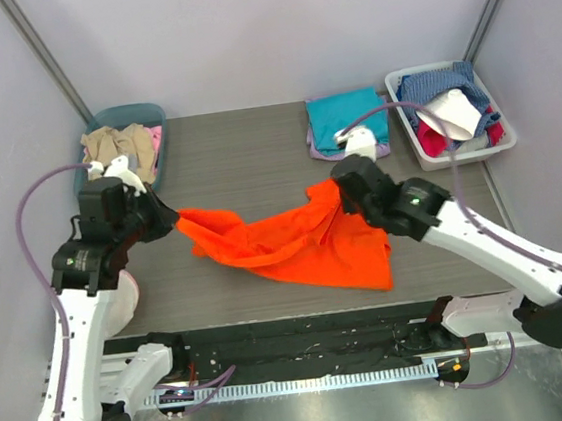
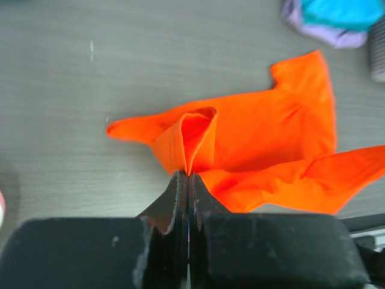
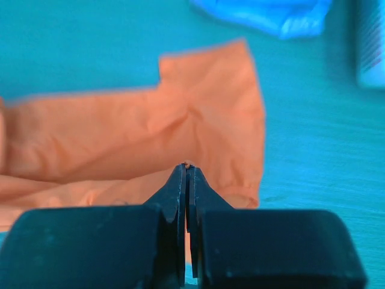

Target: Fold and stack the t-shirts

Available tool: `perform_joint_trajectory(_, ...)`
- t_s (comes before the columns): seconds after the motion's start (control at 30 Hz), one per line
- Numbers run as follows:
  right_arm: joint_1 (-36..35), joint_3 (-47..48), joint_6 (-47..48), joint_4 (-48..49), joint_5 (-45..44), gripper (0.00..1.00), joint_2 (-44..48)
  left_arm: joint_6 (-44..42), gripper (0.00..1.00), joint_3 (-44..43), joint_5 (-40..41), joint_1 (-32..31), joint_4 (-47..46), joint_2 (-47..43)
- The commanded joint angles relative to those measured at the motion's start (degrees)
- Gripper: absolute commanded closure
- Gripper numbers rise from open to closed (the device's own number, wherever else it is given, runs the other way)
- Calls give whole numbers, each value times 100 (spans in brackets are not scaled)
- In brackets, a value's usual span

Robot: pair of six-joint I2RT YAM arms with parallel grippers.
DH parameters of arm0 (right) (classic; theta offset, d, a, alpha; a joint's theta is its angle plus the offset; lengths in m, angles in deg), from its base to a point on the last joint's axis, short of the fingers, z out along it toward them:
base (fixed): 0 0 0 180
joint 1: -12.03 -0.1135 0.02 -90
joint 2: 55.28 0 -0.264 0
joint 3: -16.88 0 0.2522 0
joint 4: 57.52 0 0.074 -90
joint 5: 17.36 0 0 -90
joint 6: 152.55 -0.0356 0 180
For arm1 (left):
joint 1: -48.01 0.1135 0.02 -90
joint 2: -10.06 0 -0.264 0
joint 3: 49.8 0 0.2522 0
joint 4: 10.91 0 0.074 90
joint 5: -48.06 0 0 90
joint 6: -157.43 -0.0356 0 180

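The orange t-shirt hangs down in bunched folds (image 1: 287,250) between my grippers. Both grippers should lift it open toward the back (image 1: 242,144), then pull it flat toward the black rail.
The bright orange t-shirt (image 1: 295,244) hangs stretched and crumpled between my two grippers over the middle of the table. My left gripper (image 1: 173,220) is shut on a bunched fold at its left end; the left wrist view shows the gripper (image 2: 188,174) with cloth (image 2: 264,138) pinched at the tips. My right gripper (image 1: 337,192) is shut on the shirt's upper right edge, and the right wrist view shows it (image 3: 187,167) nipping a bit of the shirt (image 3: 150,132). A folded teal t-shirt (image 1: 344,118) lies on a folded lavender one (image 1: 317,150) at the back.
A teal bin (image 1: 155,111) with beige and pink clothes stands at the back left. A white bin (image 1: 409,137) with blue, red and white clothes stands at the back right. A black rail (image 1: 296,355) runs along the table's near edge.
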Motion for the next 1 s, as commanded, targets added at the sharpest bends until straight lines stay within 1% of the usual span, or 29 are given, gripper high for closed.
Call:
perform_joint_trajectory(0.0,13,1298,-185,-607,-925,99,806,-213,100,-1308,-212,29,387,170)
perform_joint_trajectory(0.07,13,1625,-97,-625,-1224,99,904,-239,100,-1878,-195,29,423,328)
perform_joint_trajectory(0.1,13,1897,-1,-633,-1347,99,913,-231,100,-2038,-160,29,397,442)
perform_joint_trajectory(0.17,4,2127,88,-624,-1724,99,869,-213,100,-2371,-133,29,301,698)
perform_joint_trajectory(0.2,21,2354,166,-624,-1787,99,791,-170,100,-2469,-98,29,144,777)
perform_joint_trajectory(0.33,13,2997,429,-572,-1858,99,614,-73,100,-3189,-160,29,133,1233)
perform_joint_trajectory(0.37,21,3128,500,-580,-1884,99,571,-73,100,-3452,-160,29,151,1278)
perform_joint_trajectory(0.5,13,3874,887,-607,-1981,99,404,-46,100,-3885,-63,29,160,1358)
perform_joint_trajectory(0.57,13,4157,1115,-642,-1990,99,246,41,100,-3859,-98,29,151,1323)
perform_joint_trajectory(0.6,21,4454,1151,-703,-1929,99,193,76,100,-3824,-142,29,107,1288)
perform_joint_trajectory(0.7,13,4711,1160,-923,-1762,99,148,182,100,-3491,-283,29,-16,990)
perform_joint_trajectory(0.77,13,4677,1038,-1107,-1551,99,270,226,100,-3149,-335,20,-16,788)
perform_joint_trajectory(0.87,13,4353,774,-1266,-1033,99,525,445,100,-2411,-397,29,-69,164)
perform_joint_trajectory(0.9,13,4116,626,-1283,-884,99,752,611,100,-2191,-458,29,-86,-29)
perform_joint_trajectory(0.93,13,4018,537,-1362,-630,99,850,735,100,-1780,-467,20,-86,-457)
perform_joint_trajectory(0.97,13,3878,458,-1406,-523,99,956,832,100,-1602,-459,20,-52,-679)
